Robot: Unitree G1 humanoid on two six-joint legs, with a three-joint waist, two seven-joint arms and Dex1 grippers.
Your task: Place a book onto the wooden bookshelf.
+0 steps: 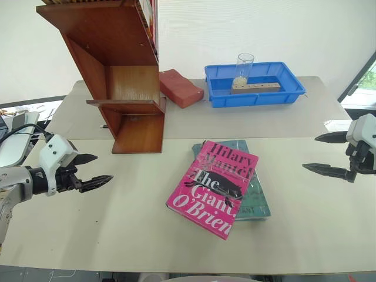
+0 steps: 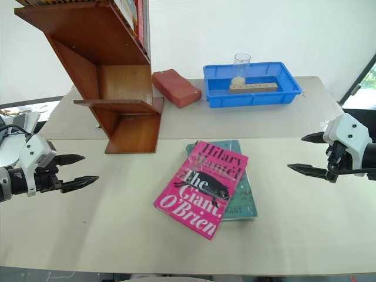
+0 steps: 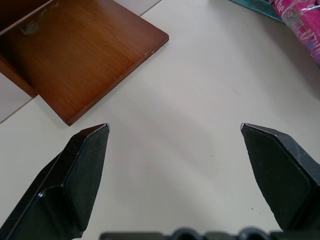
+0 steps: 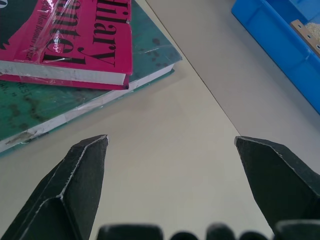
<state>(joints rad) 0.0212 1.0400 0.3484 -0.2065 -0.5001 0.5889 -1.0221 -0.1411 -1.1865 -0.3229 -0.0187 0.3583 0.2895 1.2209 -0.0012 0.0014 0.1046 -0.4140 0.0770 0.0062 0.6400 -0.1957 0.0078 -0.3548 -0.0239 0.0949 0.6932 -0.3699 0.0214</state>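
The pink book [image 1: 214, 188] should slide and turn over the teal-green book when I push it, while the teal-green book stays in place, because their edges [image 1: 244, 197] lie crooked.
The pink book [image 1: 214, 188] lies flat on the table's middle, on top of a teal-green book [image 1: 255, 200], and its corner appears in the right wrist view [image 4: 75, 45]. The wooden bookshelf [image 1: 120, 70] stands at the back left; its base panel [image 3: 75, 55] is in the left wrist view. My left gripper [image 1: 94, 171] hovers open above the table, left of the book and in front of the shelf. On the book's right side, my right gripper [image 1: 322, 154] hangs open and empty, pointing toward it.
A blue plastic tray [image 1: 217, 94] at the back right holds a clear glass [image 1: 244, 69] and a wooden block [image 1: 255, 87]. A red brick-like block [image 1: 180, 88] lies between tray and shelf. Books stand on the shelf's upper level [image 1: 150, 17].
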